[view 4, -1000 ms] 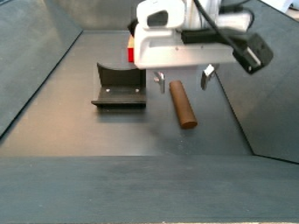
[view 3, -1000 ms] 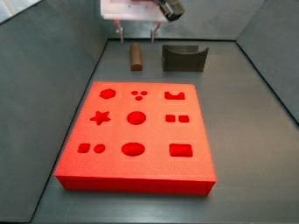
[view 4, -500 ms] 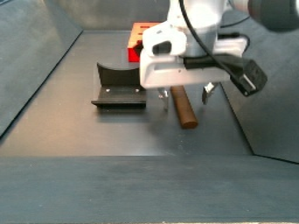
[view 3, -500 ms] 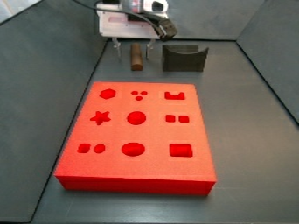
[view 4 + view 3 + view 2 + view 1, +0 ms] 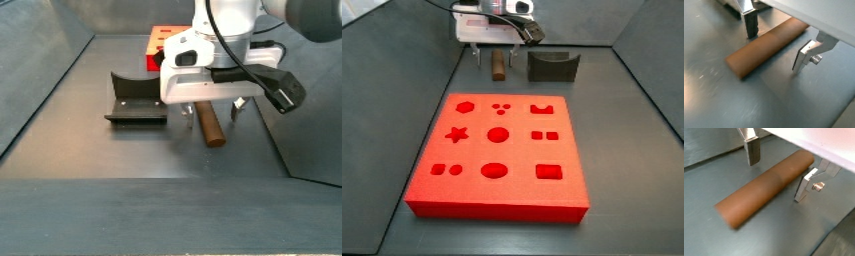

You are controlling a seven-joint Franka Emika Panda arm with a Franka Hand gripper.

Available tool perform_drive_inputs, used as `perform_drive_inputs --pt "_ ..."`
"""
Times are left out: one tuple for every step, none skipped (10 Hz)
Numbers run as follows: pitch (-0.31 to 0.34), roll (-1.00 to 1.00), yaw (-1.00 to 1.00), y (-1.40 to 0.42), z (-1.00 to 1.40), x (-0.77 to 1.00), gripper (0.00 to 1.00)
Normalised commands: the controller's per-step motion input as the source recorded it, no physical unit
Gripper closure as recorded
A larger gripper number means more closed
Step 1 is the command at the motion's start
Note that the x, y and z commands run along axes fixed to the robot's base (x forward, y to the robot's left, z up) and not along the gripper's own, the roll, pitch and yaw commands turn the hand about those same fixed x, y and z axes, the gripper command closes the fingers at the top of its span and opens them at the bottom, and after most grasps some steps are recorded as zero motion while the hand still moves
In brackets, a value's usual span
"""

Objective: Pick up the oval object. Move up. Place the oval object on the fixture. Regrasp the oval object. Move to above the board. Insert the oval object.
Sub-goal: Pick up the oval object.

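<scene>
I expect the oval object [image 5: 498,66] to settle in with its end sticking out when I place it, because the fixture's top [image 5: 553,59] dips between raised corners.
The oval object, a brown peg with flat ends, lies flat on the grey floor in both wrist views [image 5: 767,187] [image 5: 767,47] and both side views [image 5: 498,66] [image 5: 209,124]. My gripper [image 5: 776,167] [image 5: 775,38] is open and low over it, one finger on each side of the peg with a gap to each. It also shows in both side views [image 5: 498,55] [image 5: 211,106]. The dark grey fixture [image 5: 552,66] [image 5: 135,99] stands beside the peg. The red board [image 5: 500,155] lies on the floor nearer the front; only its end shows in a side view [image 5: 160,40].
Grey walls slope up around the floor on all sides [image 5: 396,70] [image 5: 40,90]. The arm's white body [image 5: 214,50] hangs over the peg.
The gripper has come down over the peg, its fingers now straddling it; it has also shifted slightly sideways. The peg lies where it was.
</scene>
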Motion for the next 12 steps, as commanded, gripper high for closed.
perform_drive_inputs --pt "-0.5 -0.22 0.02 0.0 -0.01 -0.1 0.0" --pt "-0.456 -0.02 0.0 -0.21 -0.26 -0.11 0.0" --pt "-0.253 0.09 -0.14 -0.3 -0.07 -0.16 0.0" --pt "0.0 0.0 -0.05 -0.01 0.0 0.05 0.0" --pt "0.0 -0.02 0.0 0.03 0.0 0.0 0.0" --pt "-0.021 -0.33 0.0 0.13 0.27 0.0 0.0" --pt "-0.071 -0.1 0.0 0.03 0.12 -0.09 0.0" --pt "0.0 0.0 0.0 0.0 0.0 0.0 0.0" --pt "0.0 0.0 0.0 0.0 0.0 0.0 0.0" --pt "0.0 0.01 0.0 0.0 -0.03 0.0 0.0" --pt "0.0 0.06 0.0 0.0 -0.07 0.0 0.0" --pt "0.0 0.05 0.0 0.0 -0.07 0.0 0.0"
